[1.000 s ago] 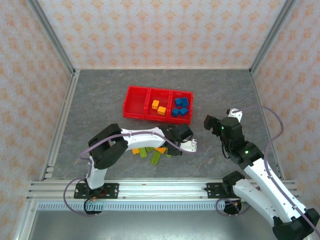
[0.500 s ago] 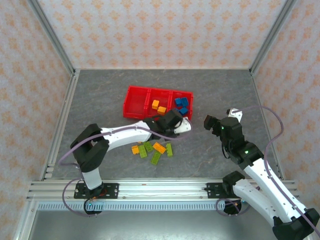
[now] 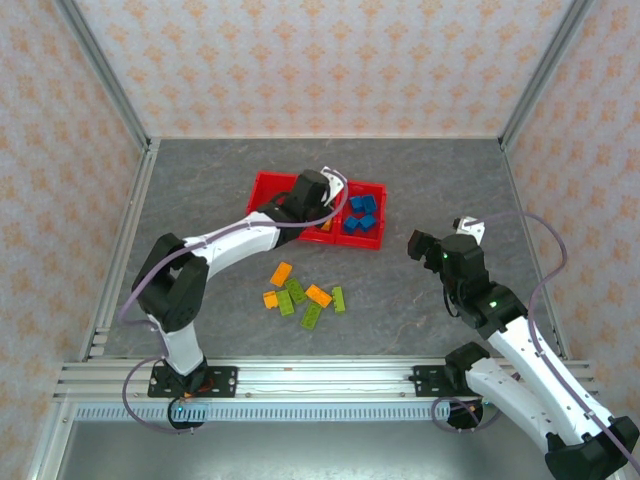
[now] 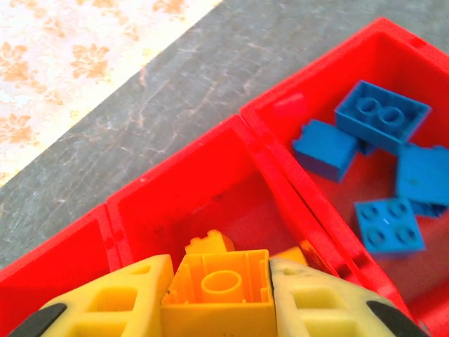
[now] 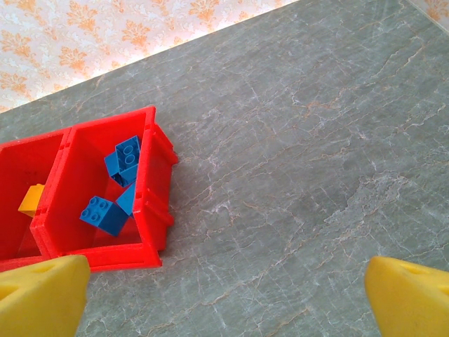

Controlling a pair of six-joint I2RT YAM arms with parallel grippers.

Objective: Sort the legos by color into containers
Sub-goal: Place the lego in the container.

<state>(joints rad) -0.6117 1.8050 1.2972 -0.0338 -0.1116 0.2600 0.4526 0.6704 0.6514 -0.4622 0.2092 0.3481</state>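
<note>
The orange lego in its fingers (image 4: 219,291) is above the orange legos of the middle container, so I keep my left gripper going down and let go inside that container (image 4: 256,217).
My left gripper (image 4: 221,298) is shut on an orange-yellow lego (image 4: 221,288), held hollow underside up over the middle container of the red tray (image 3: 256,210). Two orange legos (image 4: 209,243) lie in that container below it. Several blue legos (image 4: 382,116) fill the right container (image 3: 362,213). In the top view the left gripper (image 3: 318,196) hangs over the tray's middle. Loose orange legos (image 3: 281,273) and green legos (image 3: 312,316) lie on the table in front of the tray. My right gripper (image 3: 425,243) stands open to the right of the tray, holding nothing.
The right wrist view looks down on bare grey table between its fingertips (image 5: 43,295), with the tray's right wall (image 5: 153,203) and blue legos (image 5: 125,160) at the left. Patterned walls with metal posts close in the table.
The left arm has swung from the loose pile back and up to the tray, carrying the orange-yellow lego over the middle container. The right arm has not moved.
</note>
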